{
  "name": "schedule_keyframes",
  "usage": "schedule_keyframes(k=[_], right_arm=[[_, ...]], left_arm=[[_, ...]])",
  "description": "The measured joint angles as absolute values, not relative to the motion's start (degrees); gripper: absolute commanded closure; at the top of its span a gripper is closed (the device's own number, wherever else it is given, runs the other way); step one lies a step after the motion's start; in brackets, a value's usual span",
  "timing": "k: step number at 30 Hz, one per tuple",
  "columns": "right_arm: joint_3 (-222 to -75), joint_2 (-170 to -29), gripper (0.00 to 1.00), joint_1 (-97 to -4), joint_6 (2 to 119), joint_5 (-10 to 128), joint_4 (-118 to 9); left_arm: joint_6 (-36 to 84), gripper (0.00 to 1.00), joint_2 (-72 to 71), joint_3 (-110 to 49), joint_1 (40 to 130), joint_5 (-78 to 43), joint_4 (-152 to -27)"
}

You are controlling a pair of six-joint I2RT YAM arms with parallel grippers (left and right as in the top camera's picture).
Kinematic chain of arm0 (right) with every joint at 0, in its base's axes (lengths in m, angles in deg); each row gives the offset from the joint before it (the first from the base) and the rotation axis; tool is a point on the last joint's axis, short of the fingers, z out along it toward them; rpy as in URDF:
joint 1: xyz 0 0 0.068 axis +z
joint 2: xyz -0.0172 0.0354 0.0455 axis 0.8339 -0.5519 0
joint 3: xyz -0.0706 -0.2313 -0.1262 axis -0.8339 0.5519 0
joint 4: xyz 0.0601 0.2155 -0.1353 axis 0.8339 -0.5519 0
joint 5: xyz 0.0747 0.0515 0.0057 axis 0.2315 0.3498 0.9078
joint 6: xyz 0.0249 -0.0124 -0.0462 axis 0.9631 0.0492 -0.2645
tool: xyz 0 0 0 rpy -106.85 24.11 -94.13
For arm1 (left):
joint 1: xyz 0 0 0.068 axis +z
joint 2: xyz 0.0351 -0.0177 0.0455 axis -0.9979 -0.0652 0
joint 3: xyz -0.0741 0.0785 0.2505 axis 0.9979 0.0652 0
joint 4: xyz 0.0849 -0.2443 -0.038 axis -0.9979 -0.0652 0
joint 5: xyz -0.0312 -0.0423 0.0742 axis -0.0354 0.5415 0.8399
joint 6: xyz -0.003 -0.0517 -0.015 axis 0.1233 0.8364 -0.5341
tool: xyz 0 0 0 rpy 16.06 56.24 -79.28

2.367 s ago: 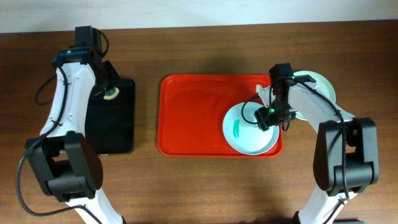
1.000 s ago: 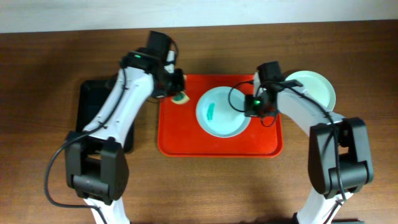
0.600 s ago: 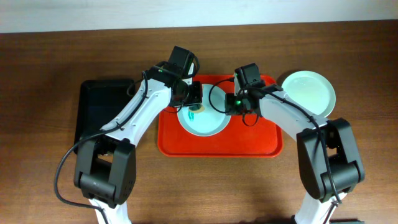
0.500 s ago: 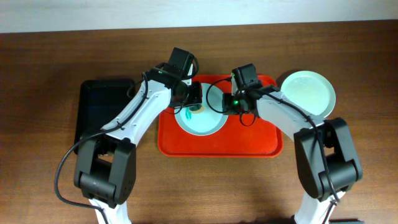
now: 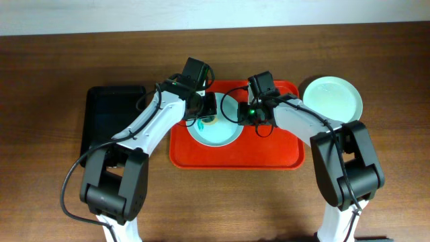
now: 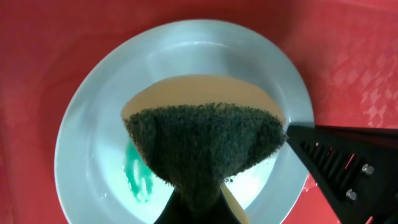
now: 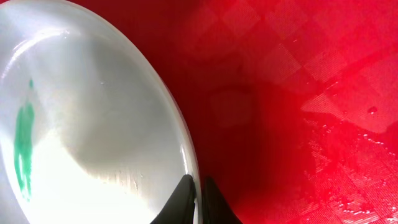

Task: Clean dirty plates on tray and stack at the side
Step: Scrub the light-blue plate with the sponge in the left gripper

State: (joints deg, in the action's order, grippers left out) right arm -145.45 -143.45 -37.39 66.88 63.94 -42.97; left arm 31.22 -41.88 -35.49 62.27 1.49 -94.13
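Observation:
I can see a teal smear (image 5: pixel 200 125) on the plate next to my left gripper's sponge, so next I sweep the sponge back over the smear (image 6: pixel 137 174) before I stack the plate.
A light blue plate (image 5: pixel 216 132) lies in the left half of the red tray (image 5: pixel 282 151). It carries a teal smear (image 6: pixel 138 176), which shows again as the smear (image 7: pixel 23 144) in the right wrist view. My left gripper (image 5: pixel 207 113) is shut on a dark green and beige sponge (image 6: pixel 205 146), held over the plate's middle (image 6: pixel 93 124). My right gripper (image 7: pixel 198 196) is shut on the plate's right rim (image 7: pixel 180 134), one finger on each side. In the overhead view this gripper (image 5: pixel 246 115) sits at the plate's right edge. A pale mint plate (image 5: pixel 332 99) rests on the table, right of the tray.
A black tray (image 5: pixel 111 128) lies on the wooden table left of the red tray. The right finger of the other arm (image 6: pixel 339 165) shows at the plate's edge in the left wrist view. Wet drops (image 7: pixel 348 118) dot the red tray floor.
My right gripper has dragged the blue plate leftward across the tray. My left arm has swung from the black tray to over the plate, carrying the sponge. Lately both shifted only slightly.

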Motion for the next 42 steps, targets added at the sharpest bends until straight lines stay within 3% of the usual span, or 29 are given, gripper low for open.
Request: schedule_keyframes(k=[12,20,24,27,34,42], right_arm=[[-145.47,-143.54,0.95,-37.39,67.32,64.35,-42.75],[-145.47,-143.59,0.95,-37.39,67.27,64.53,-42.75],[-145.56,-143.72,0.95,-37.15,67.27,65.40,-42.69],[-145.58,-143.72,0.95,-37.17,67.29,65.45,-42.69],[-145.58,-143.72,0.95,-37.17,67.32,65.45,-42.71],[-145.66,-143.83,0.94,-37.17,67.25,65.66,-42.75]], left_arm=[[31.22,1.00,-50.15,-35.47,62.27,-0.65,-88.86],[29.17,1.00,-50.19,-38.09,63.04,16.14,-97.47],[28.05,1.00,-51.02,-41.39,63.58,18.78,-102.26],[27.46,1.00,-51.72,-45.19,64.33,14.63,-104.80],[27.07,1.00,-51.76,-46.42,64.52,-7.18,-105.63],[27.05,1.00,-52.44,-41.28,62.64,-1.98,-106.54]])
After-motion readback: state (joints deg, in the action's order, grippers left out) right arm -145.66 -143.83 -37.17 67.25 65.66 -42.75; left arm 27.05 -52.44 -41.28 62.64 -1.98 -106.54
